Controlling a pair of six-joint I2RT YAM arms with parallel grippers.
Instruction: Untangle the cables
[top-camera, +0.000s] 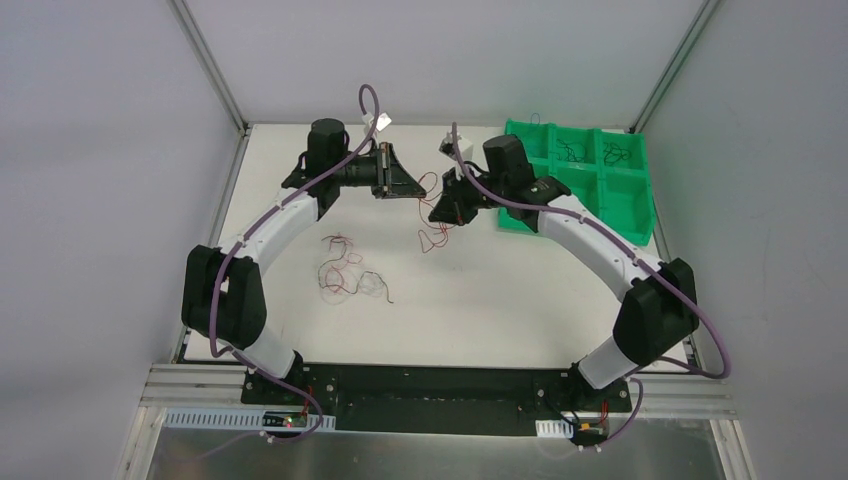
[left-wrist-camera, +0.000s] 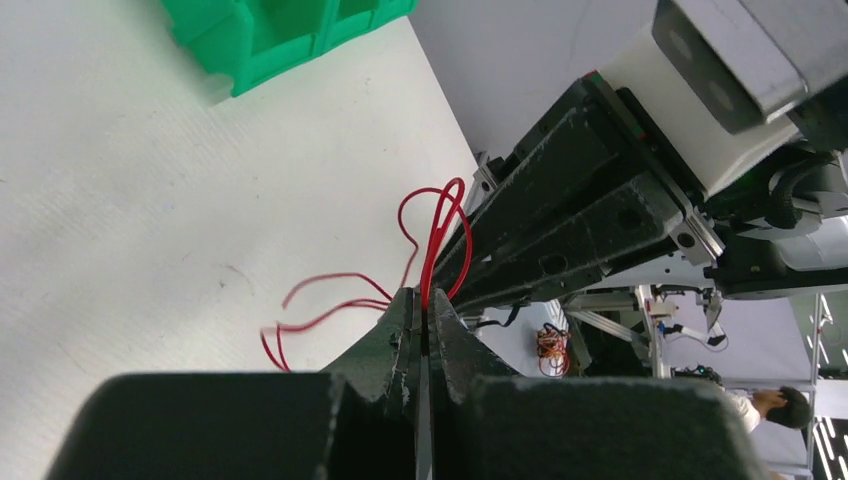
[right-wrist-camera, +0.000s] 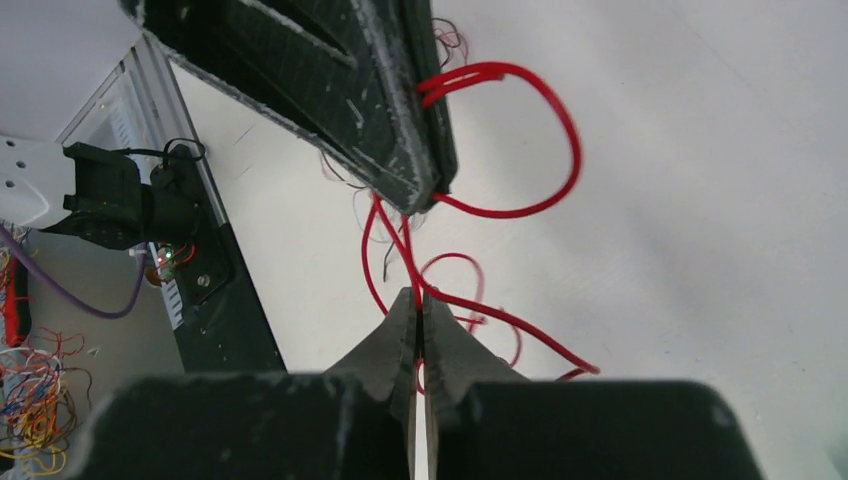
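I should take the cable with my right gripper and carry it to the green bin (top-camera: 628, 205), as my left gripper holds the red cable's loop (right-wrist-camera: 574, 140) farther from the bin than my right gripper is.
Both grippers are raised over the far middle of the table, tips close together, with red cables (top-camera: 431, 186) strung between them. My left gripper (top-camera: 402, 182) is shut on a red cable (left-wrist-camera: 436, 232) at its tips (left-wrist-camera: 425, 300). My right gripper (top-camera: 447, 207) is shut on a red cable (right-wrist-camera: 402, 250) at its tips (right-wrist-camera: 415, 298). Red loops (top-camera: 433, 238) hang from the grippers above the table. One big red loop (right-wrist-camera: 562, 125) curls out of the left gripper's fingers (right-wrist-camera: 350, 90). A loose bunch of red, black and whitish cables (top-camera: 346, 270) lies on the table left of centre.
A green compartment bin (top-camera: 640, 190) stands at the back right, behind the right arm, with thin dark cables (top-camera: 572, 152) in its far compartments. It also shows in the left wrist view (left-wrist-camera: 280, 35). Metal frame posts rise at the table's back corners.
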